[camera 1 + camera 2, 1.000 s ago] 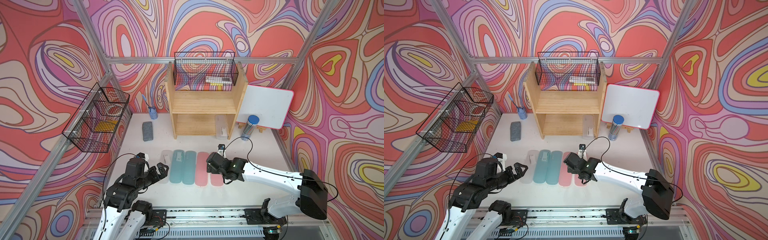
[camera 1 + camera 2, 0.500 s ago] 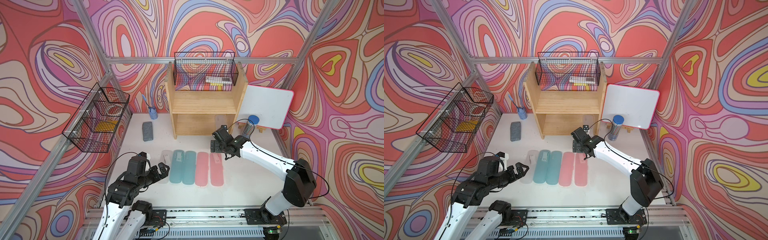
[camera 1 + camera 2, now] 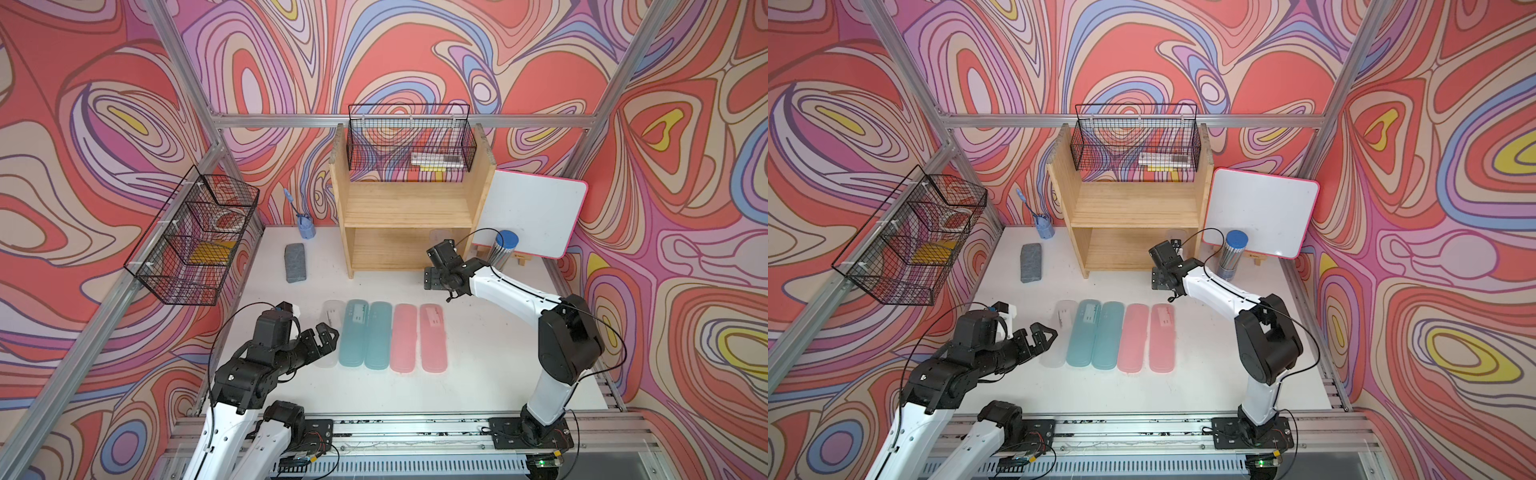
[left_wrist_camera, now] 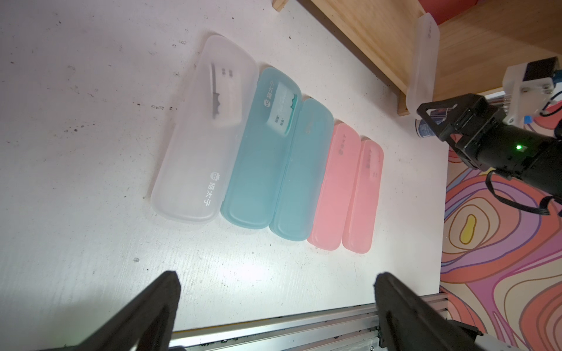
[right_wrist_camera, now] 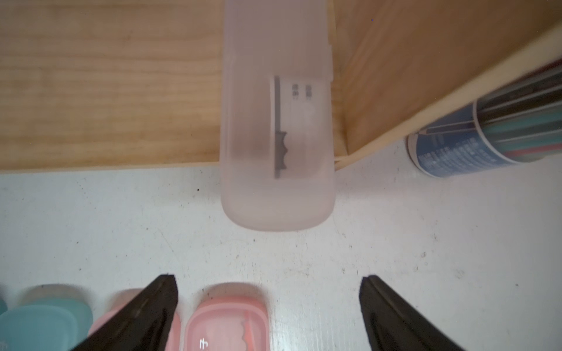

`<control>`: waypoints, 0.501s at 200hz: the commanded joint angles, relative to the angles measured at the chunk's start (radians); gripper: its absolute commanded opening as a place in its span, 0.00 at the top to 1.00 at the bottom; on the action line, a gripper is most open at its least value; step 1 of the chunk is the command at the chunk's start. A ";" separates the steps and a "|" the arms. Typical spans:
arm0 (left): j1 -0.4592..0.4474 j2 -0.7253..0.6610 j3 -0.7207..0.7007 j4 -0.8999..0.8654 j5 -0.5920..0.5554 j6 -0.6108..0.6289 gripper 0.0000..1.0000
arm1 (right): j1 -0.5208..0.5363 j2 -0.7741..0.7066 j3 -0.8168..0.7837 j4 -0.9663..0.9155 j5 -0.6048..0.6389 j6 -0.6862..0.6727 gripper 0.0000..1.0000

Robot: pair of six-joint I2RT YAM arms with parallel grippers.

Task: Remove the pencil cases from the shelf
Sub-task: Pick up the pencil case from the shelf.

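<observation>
I should keep moving my right gripper forward and close it across that end (image 5: 278,187), as the frosted case's end (image 5: 278,210) sticks out past the shelf in line with my open fingers.
Five pencil cases lie side by side on the white table: frosted clear (image 3: 328,338), two teal (image 3: 354,334) (image 3: 378,336) and two pink (image 3: 404,338) (image 3: 433,336). Another frosted clear pencil case (image 5: 276,121) lies on the lower board of the pine shelf (image 3: 407,208) at its right side, one end sticking out over the front edge. My right gripper (image 5: 269,281) hangs open just in front of that end, holding nothing. My left gripper (image 4: 276,275) is open and empty beside the frosted case on the table, also seen in a top view (image 3: 1038,332).
A blue-capped tube of pencils (image 3: 503,249) and a whiteboard (image 3: 536,212) stand right of the shelf. A grey felt block (image 3: 295,262) and a blue cup (image 3: 306,226) sit to its left. Black wire baskets hang above the shelf (image 3: 411,143) and on the left frame (image 3: 195,237).
My right arm has swung from over the pink cases back to the shelf's lower right front, still open. The left arm has hardly moved.
</observation>
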 commanded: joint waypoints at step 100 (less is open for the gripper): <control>0.004 0.000 0.035 -0.033 -0.031 -0.016 0.01 | -0.037 0.127 0.088 0.090 0.072 -0.044 0.04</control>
